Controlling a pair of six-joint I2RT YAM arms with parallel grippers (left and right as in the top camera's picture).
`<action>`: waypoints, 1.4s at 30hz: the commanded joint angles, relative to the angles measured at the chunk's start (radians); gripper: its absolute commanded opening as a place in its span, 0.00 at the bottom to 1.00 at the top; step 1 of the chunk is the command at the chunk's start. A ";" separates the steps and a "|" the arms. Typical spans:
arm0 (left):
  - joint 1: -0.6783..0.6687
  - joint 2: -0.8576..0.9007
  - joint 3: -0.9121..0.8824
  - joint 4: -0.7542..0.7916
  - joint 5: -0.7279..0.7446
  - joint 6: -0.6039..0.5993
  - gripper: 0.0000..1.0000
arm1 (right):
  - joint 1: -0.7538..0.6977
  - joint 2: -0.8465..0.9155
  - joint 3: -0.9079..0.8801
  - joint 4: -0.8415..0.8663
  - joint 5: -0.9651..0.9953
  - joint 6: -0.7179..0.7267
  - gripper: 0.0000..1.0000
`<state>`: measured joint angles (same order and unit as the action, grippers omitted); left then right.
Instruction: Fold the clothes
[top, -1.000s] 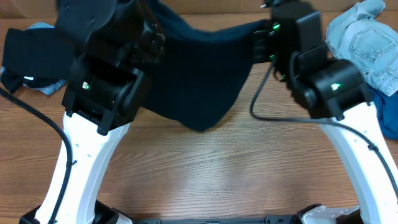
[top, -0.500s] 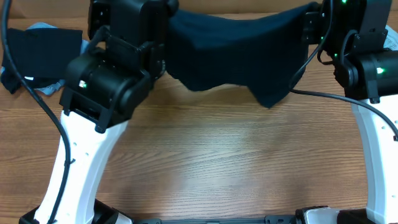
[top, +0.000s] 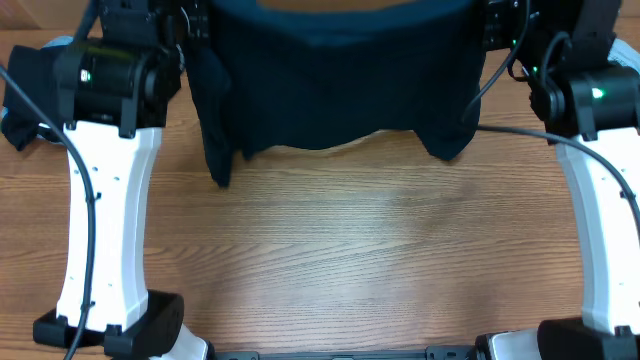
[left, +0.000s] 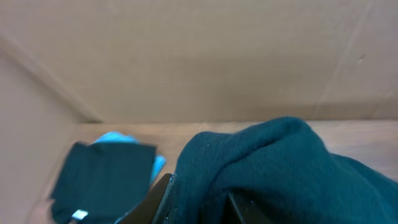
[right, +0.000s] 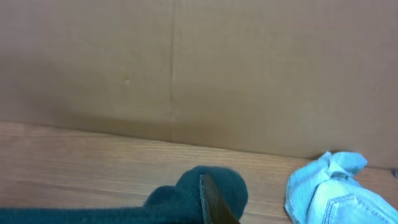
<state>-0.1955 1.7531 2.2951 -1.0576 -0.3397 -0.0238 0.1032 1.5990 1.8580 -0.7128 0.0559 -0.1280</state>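
Note:
My left gripper is holding the shirt by a bunched corner (left: 208, 165). It should let go of that shirt end (top: 213, 130) and grip it again while my right gripper keeps hold of its corner.
The large dark navy shirt (top: 335, 80) hangs stretched between my two grippers at the far side of the table, its lower edge draping onto the wood. My left gripper (left: 196, 199) is shut on the shirt's bunched left corner (left: 280, 168). My right gripper (right: 214, 202) is shut on the right corner (right: 186, 199). In the overhead view both grippers are at the top edge, their fingers out of view beyond it. A black piece (left: 102, 180) lies at the far left with mid-blue fabric (left: 115, 138) behind it. A pale denim piece (right: 336, 190) lies at the far right.
A brown cardboard wall (left: 199, 56) stands behind the table. The wooden table (top: 340, 260) stretches toward the front between the two white arm bases. The black piece also shows at the left edge of the overhead view (top: 25, 85).
Both arms have moved toward the back of the table and apart, spreading the shirt. It now hangs wide and flat where it had sagged in the middle.

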 joint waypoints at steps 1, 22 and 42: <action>0.046 0.042 0.012 0.076 0.159 0.028 0.27 | -0.028 0.041 0.009 0.092 0.011 -0.004 0.04; 0.072 0.091 0.013 0.405 0.204 0.145 0.22 | -0.058 0.080 0.008 0.207 0.036 -0.012 0.04; -0.061 0.376 0.010 -0.026 0.874 0.052 0.55 | -0.058 0.081 0.009 0.071 0.035 -0.011 0.04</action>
<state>-0.2085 2.0212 2.2963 -1.0885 0.3668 0.0677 0.0483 1.6772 1.8557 -0.6476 0.0849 -0.1356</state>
